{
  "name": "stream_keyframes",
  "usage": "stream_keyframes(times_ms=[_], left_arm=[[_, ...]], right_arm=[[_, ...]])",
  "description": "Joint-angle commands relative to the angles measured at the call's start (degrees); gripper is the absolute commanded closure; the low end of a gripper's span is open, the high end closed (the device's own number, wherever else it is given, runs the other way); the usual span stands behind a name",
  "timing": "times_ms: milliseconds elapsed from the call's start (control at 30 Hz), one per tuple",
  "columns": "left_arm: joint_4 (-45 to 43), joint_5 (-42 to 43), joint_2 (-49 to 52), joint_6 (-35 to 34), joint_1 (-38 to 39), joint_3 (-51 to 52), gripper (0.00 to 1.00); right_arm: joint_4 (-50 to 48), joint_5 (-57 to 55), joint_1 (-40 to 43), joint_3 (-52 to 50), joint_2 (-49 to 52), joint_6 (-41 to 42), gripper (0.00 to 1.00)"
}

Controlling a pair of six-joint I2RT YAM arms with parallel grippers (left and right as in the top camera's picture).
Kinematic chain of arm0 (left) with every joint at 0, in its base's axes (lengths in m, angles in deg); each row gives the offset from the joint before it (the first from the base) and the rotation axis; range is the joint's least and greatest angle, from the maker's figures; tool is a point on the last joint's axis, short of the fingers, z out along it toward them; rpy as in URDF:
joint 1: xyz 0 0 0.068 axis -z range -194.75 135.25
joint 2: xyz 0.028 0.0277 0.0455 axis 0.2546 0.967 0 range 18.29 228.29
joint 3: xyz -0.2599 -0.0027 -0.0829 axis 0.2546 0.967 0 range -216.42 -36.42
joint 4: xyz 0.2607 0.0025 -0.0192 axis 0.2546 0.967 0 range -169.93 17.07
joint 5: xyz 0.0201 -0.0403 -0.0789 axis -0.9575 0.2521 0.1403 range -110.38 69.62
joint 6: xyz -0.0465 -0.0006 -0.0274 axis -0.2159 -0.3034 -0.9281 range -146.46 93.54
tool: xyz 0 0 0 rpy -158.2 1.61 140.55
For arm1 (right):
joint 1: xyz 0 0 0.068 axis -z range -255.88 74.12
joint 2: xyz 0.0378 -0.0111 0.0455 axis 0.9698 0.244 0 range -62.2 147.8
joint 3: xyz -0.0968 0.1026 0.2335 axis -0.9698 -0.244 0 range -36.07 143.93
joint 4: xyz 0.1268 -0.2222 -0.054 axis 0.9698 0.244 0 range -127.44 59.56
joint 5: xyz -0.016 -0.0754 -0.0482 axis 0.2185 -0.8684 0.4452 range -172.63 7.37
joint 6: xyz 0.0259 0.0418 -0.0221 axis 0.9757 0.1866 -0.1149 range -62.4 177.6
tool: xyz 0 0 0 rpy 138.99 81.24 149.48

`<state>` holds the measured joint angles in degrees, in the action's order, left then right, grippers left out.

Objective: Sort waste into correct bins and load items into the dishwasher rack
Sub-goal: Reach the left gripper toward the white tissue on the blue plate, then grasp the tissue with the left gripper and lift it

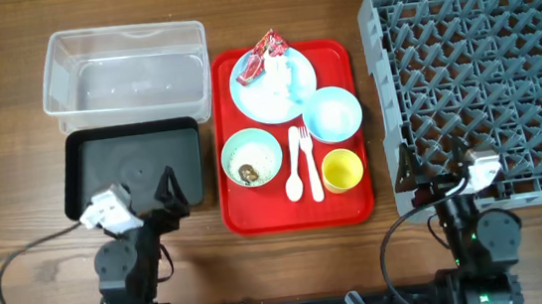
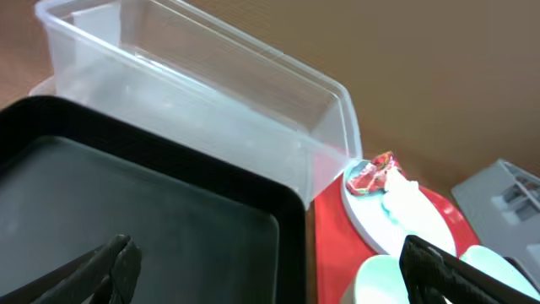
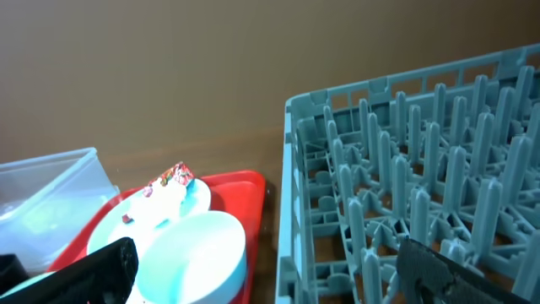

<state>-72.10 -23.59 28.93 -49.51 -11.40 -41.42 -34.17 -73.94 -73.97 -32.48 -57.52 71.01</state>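
Note:
I should keep my right gripper waiting while my left gripper first moves the tissue into the clear tub (image 1: 128, 78), because tissue and wrapper are on the light blue plate (image 1: 268, 100).
A red-and-white wrapper (image 1: 264, 55) with white tissue lies on the light blue plate (image 1: 266, 98). The pale green bowl (image 1: 252, 157) holds rice-like crumbs and a brown lump (image 1: 249, 173). The light blue bowl (image 1: 332, 113), yellow cup (image 1: 342, 170), white fork (image 1: 309, 158) and spoon (image 1: 294, 175) lie beside them. The clear tub (image 1: 120, 35) and black tray (image 1: 74, 181) stand at the left, the grey rack (image 1: 484, 82) at the right. My left gripper (image 2: 268, 249) is open and empty over the black tray (image 2: 126, 203). My right gripper (image 3: 266, 253) is open and empty at the rack's near left corner (image 3: 291, 110).
All dishes sit on a flat red tray (image 1: 297, 214) in the middle of the wooden table. The tub stands behind the black tray and both are near the red tray's left side. A narrow strip of bare wood separates the red tray from the rack.

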Motion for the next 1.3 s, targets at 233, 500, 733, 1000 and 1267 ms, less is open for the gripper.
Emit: stream_keyframes(times_ms=[233,500,733,1000,1267], left_arm=[[22.18,5.38,51.78,0.31,-0.22,-55.19,0.0],[50.73,7.1,73.99,3.28,-0.26,-83.1,0.0],[38.34,9.33,75.21,7.63,6.27,-85.24,0.01],[14.19,6.99,91.23,9.9,20.0,-87.01,0.0],[14.21,8.9,105.33,4.59,22.91,-86.99,0.0]], right_arm=[[28.13,0.26,-0.22,37.31,31.65,0.09,0.0],[41.4,0.28,-0.22,47.32,39.3,-2.56,0.0],[40.94,0.26,-0.24,47.32,39.32,-2.84,0.0],[40.96,0.26,-0.24,47.32,39.36,-2.75,0.0],[41.0,0.26,-0.24,47.32,39.36,-2.75,0.0]])
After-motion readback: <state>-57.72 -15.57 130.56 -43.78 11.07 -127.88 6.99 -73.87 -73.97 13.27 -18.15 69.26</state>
